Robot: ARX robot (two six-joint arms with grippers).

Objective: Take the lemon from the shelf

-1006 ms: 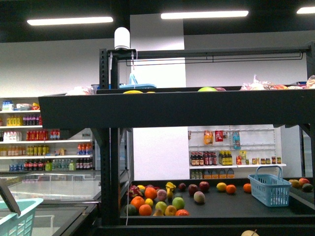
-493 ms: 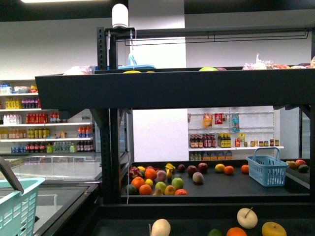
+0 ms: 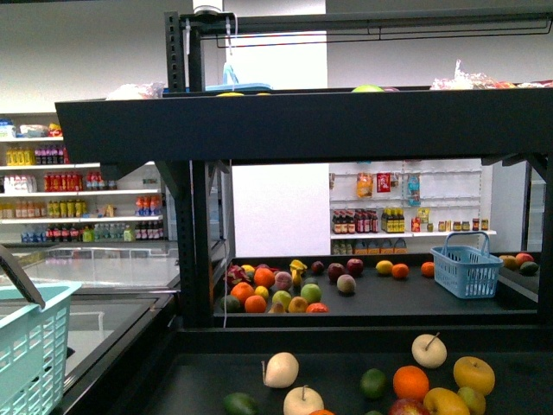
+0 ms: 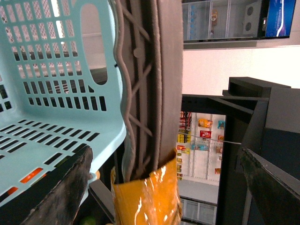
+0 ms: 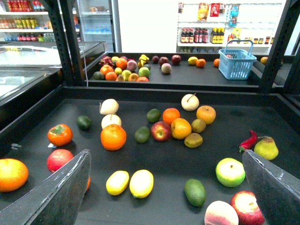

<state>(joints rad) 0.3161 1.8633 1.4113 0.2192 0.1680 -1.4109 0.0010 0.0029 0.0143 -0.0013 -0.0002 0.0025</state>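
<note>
My gripper will carry the grey handle [image 3: 21,278], which stands arched above the teal basket's rim [image 3: 36,350], so the teal basket will follow and hang below it, opening up.
Two bright yellow oval lemons lie side by side on the black shelf tier [image 5: 164,157] in the right wrist view: the smaller lemon [image 5: 117,182] and the larger lemon [image 5: 141,183]. My right gripper [image 5: 168,194] is open and empty above the tier, with both lemons between its fingers [image 5: 61,192] and apart from them. My left gripper [image 4: 164,190] is open; the grey basket handle with orange wrap [image 4: 147,199] stands between its fingers. In the front view the shelf frame [image 3: 200,251] shows, but no lemon and no gripper.
Around the lemons lie an orange [image 5: 113,137], a green avocado [image 5: 195,191], a green apple [image 5: 230,172], a persimmon [image 5: 60,134] and several other fruits. A teal basket [image 4: 47,93] hangs at the left. A blue basket [image 5: 237,63] stands on the far stand. Black uprights [image 5: 65,42] flank the tier.
The front view has dropped lower: the top tier has risen in the picture and the near lower tier with its fruit has come into view at the bottom.
</note>
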